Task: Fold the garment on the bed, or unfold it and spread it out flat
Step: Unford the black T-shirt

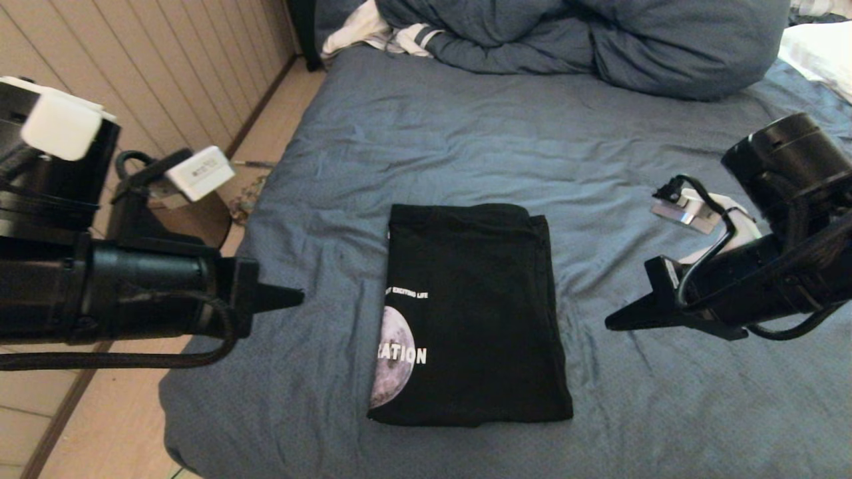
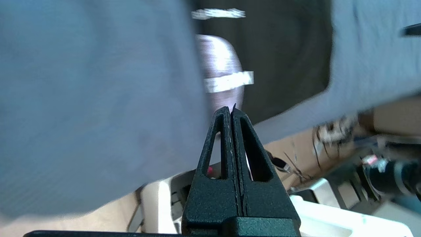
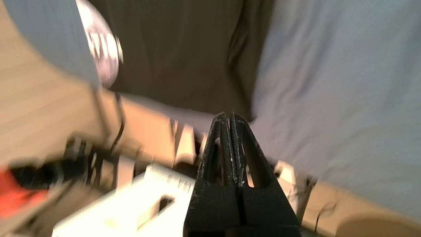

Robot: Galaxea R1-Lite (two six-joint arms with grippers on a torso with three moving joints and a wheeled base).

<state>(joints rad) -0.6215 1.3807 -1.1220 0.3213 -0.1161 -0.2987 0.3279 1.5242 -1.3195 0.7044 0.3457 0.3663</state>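
Observation:
The folded black T-shirt's layered edge lies by my right gripper, so my right gripper should back away while my left gripper pulls the top layer open.
The black T-shirt lies folded into a tall rectangle on the slate-blue bed, its moon print and white lettering showing along its left edge. The shirt also shows in the left wrist view and the right wrist view. My left gripper hovers shut to the left of the shirt, holding nothing. My right gripper hovers shut to the right of it, also empty. In the wrist views both pairs of fingers press together, left and right.
A bulky blue duvet is heaped at the far end of the bed, with white striped clothing beside it and a white pillow at the far right. The bed's left edge drops to a wooden floor by a panelled wall.

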